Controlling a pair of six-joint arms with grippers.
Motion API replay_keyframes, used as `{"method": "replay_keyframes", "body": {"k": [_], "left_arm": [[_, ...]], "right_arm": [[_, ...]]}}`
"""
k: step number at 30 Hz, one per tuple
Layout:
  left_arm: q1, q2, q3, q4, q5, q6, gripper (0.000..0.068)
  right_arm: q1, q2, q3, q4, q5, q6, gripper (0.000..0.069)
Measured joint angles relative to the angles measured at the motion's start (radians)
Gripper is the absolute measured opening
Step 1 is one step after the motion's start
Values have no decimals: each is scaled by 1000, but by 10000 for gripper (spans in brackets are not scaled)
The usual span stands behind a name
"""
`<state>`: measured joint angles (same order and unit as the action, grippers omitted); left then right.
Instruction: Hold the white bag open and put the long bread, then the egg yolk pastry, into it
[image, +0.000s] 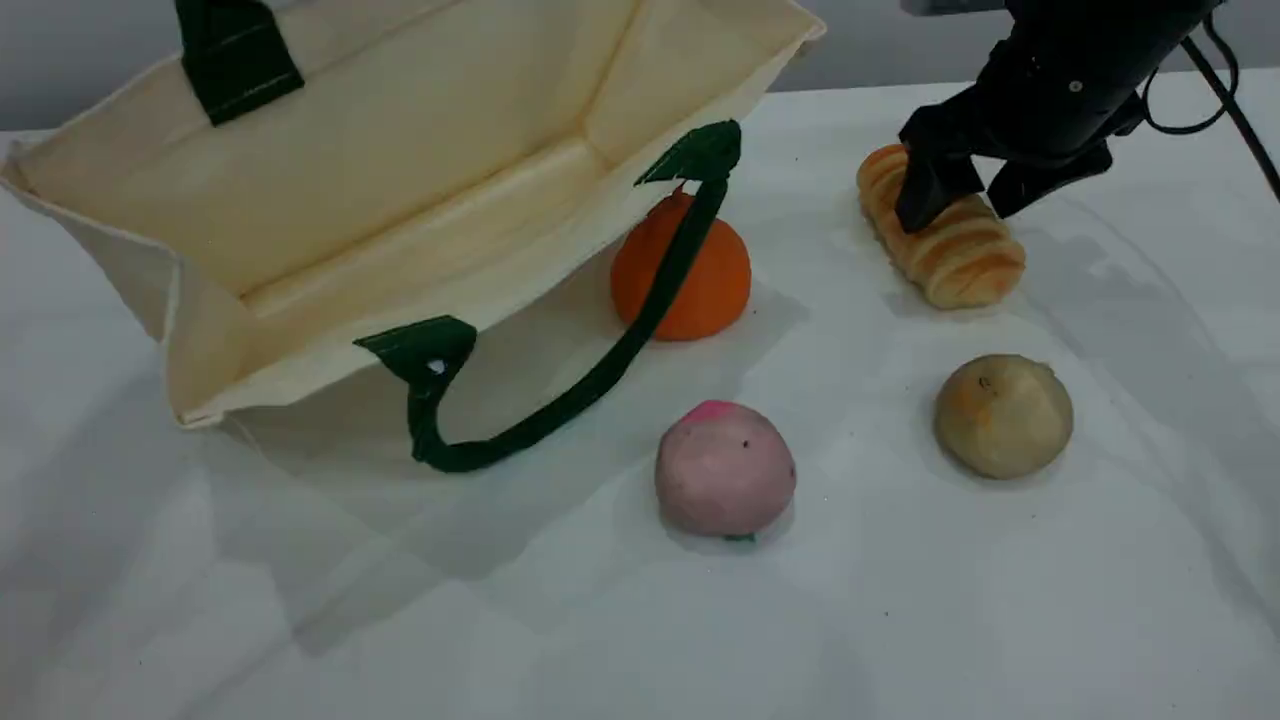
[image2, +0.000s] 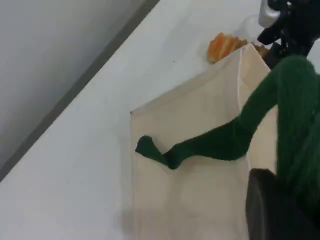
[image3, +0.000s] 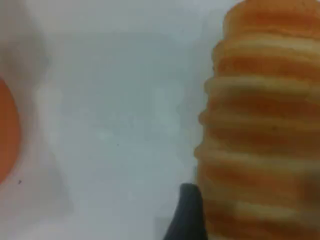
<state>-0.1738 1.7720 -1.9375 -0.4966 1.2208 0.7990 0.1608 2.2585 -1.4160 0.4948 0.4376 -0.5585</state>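
Observation:
I expect the long bread (image: 942, 228) to lie on the tilted white bag's near side (image: 438, 282), close to the bag's opening, when I put it in, because that side spreads out like a tray.
The white bag (image: 400, 180) lies tilted with its mouth wide open at the upper left. Its far green handle (image: 235, 55) rises out of the top edge. In the left wrist view that strap (image2: 295, 125) runs down past my left gripper's dark fingertip (image2: 272, 210), which is shut on it. The long bread (image: 960, 250) rests on the table at the upper right. My right gripper (image: 975, 195) stands open over it, one finger on each side. The bread (image3: 265, 125) fills the right wrist view beside a fingertip (image3: 187, 215). The egg yolk pastry (image: 1003, 415) sits in front of it.
An orange stemmed fruit (image: 690, 270) stands by the bag's mouth, behind the near handle (image: 560, 400) that loops onto the table. A pink ball (image: 725, 468) lies left of the pastry. The right arm's cable (image: 1215, 90) hangs at the far right.

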Motion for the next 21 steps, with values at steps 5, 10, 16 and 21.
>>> {"method": "replay_keyframes", "body": {"k": [5, 10, 16, 21], "left_arm": [[0, 0, 0, 0, 0, 0, 73], [0, 0, 0, 0, 0, 0, 73], [0, 0, 0, -1, 0, 0, 73], [0, 0, 0, -1, 0, 0, 73]], "right_arm": [[-1, 19, 0, -1, 1, -2, 559], [0, 27, 0, -1, 5, -3, 520], [0, 27, 0, -3, 24, -3, 325], [0, 22, 0, -38, 43, -3, 123]]}}
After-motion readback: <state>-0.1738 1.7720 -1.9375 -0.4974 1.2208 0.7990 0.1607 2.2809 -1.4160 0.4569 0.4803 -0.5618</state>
